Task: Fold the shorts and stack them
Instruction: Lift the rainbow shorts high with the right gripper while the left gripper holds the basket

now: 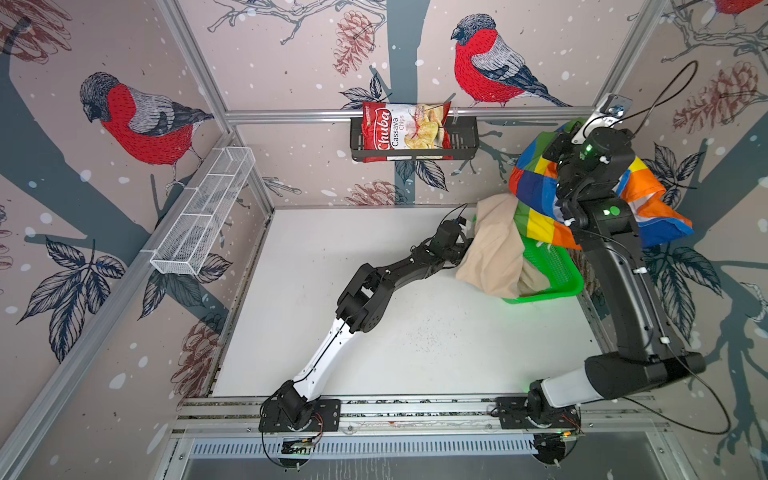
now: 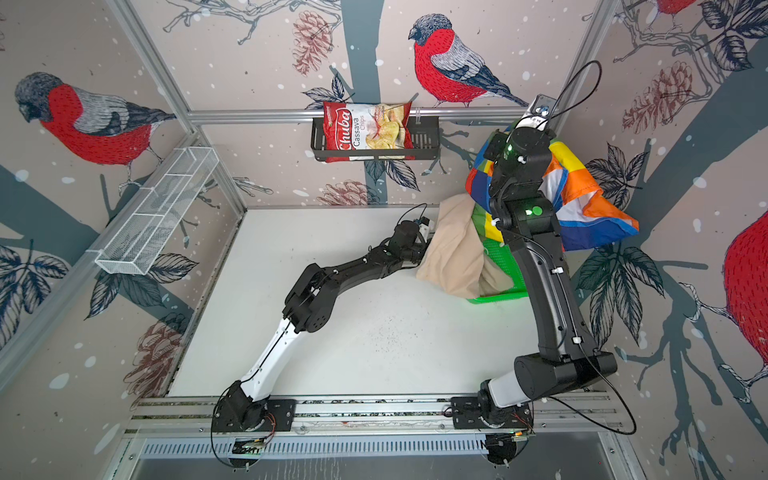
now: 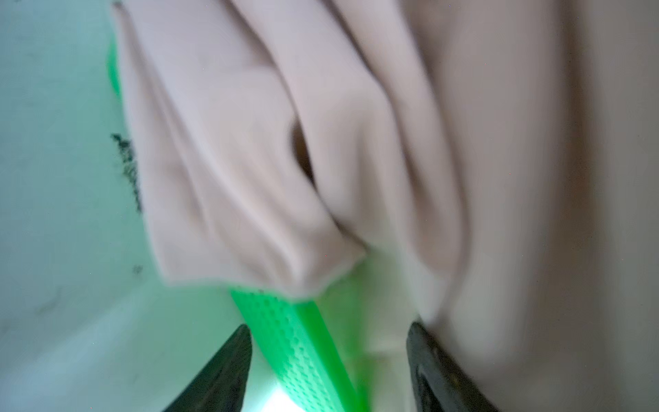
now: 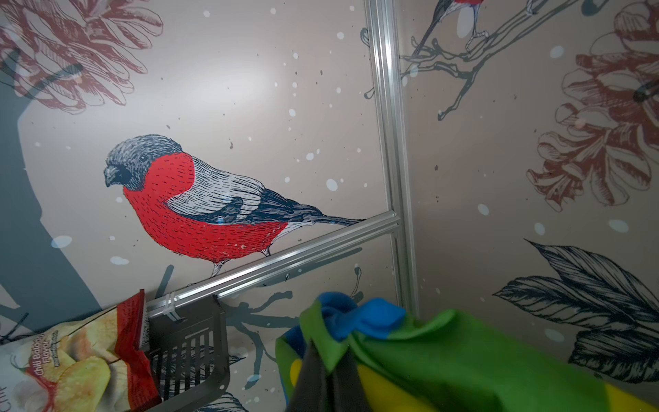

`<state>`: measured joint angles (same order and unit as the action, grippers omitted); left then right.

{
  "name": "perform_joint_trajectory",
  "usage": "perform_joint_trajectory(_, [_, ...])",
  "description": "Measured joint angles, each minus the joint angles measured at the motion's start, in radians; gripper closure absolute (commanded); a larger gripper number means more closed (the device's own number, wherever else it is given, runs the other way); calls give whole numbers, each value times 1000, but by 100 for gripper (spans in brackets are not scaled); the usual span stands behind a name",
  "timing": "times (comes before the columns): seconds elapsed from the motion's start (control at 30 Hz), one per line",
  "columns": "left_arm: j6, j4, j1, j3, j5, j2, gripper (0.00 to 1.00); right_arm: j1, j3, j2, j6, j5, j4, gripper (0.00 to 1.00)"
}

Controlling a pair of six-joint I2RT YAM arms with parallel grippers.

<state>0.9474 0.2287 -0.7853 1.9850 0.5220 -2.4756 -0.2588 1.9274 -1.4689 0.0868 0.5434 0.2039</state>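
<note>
The rainbow-striped shorts [image 1: 540,192] hang beside the corner post, over the green basket, so next I swing my right gripper back and set them on the open white table [image 1: 424,297].
The rainbow-striped shorts [image 1: 536,174] [image 2: 582,199] hang high at the back right, draped round the right arm's wrist [image 1: 590,153]. My right gripper [image 4: 330,351] is shut on a bunched fold of them [image 4: 445,356]. The beige shorts [image 1: 494,249] [image 2: 453,249] hang crumpled over the near left side of the green mesh basket [image 1: 557,286]. My left gripper [image 3: 328,328] is open right beside them. The basket's rim [image 3: 303,342] runs between its jaws, and beige cloth [image 3: 249,160] lies against one finger. In both top views the beige cloth hides the left fingertips.
The white table [image 1: 374,311] spreads in front of the basket. A chips bag [image 1: 405,131] sits in a black basket on the back rail. A white wire basket [image 1: 203,212] hangs on the left wall. The right arm stands close to the back right corner post.
</note>
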Motion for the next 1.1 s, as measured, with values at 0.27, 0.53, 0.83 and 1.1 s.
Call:
perform_joint_trajectory(0.27, [-39,24,23,-237,2,185,29,14,-372,144,88,24,8,99])
perform_joint_trajectory(0.53, [-8,68,22,-351,6,238,36,-11,-78,99,93,32,76,99])
perform_joint_trajectory(0.83, [-1,30,-10,-73,8,138,38,-50,97,88,129,-207,-13,98])
perform_joint_trajectory(1.1, [14,-58,-56,321,37,-42,34,-84,68,87,262,-549,-102,97])
